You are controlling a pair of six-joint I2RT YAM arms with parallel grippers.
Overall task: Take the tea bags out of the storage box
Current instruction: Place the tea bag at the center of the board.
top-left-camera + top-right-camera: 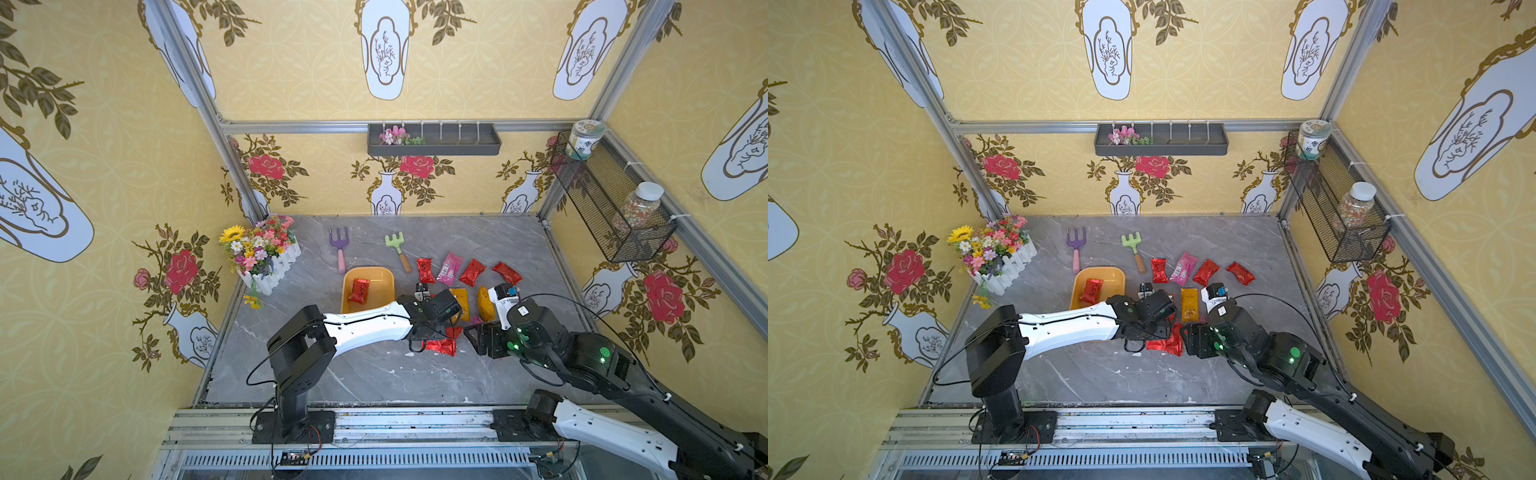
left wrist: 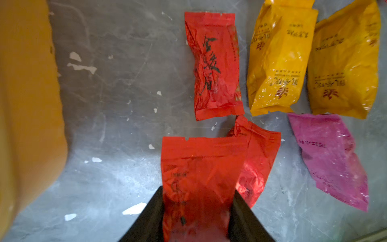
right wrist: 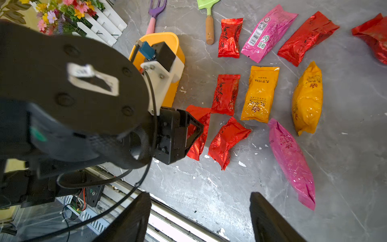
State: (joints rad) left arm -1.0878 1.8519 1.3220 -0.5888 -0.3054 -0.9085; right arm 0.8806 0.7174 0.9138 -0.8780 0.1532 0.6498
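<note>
The way to the storage box (image 1: 382, 286) is blocked by my left gripper. That gripper should put its tea bag down and move away before my right gripper takes the red tea bag inside (image 1: 359, 290).
The yellow-orange storage box (image 1: 387, 275) (image 1: 1118, 274) lies left of centre with one red tea bag (image 1: 358, 291) (image 1: 1091, 290) in it. My left gripper (image 2: 198, 190) (image 3: 194, 130) is shut on another red tea bag (image 2: 199, 165) (image 3: 198, 117), low over the table just right of the box (image 2: 27, 104). Several tea bags lie on the table around it: red ones (image 2: 215, 67) (image 2: 259, 157), two golden-orange (image 2: 278, 58) (image 2: 345, 58) and a pink one (image 2: 330, 157). Further back is a row of red ones (image 1: 425, 270) (image 1: 472, 272) and a pink one (image 1: 449, 268). My right gripper (image 3: 200, 201) (image 1: 482, 336) hangs open and empty near the front edge.
A purple rake (image 1: 340, 245) and a green rake (image 1: 397, 245) lie behind the box. A flower planter (image 1: 266, 253) stands at the back left. A grey wall tray (image 1: 432, 145) hangs on the back wall. A mesh basket (image 1: 602, 208) with jars hangs on the right wall.
</note>
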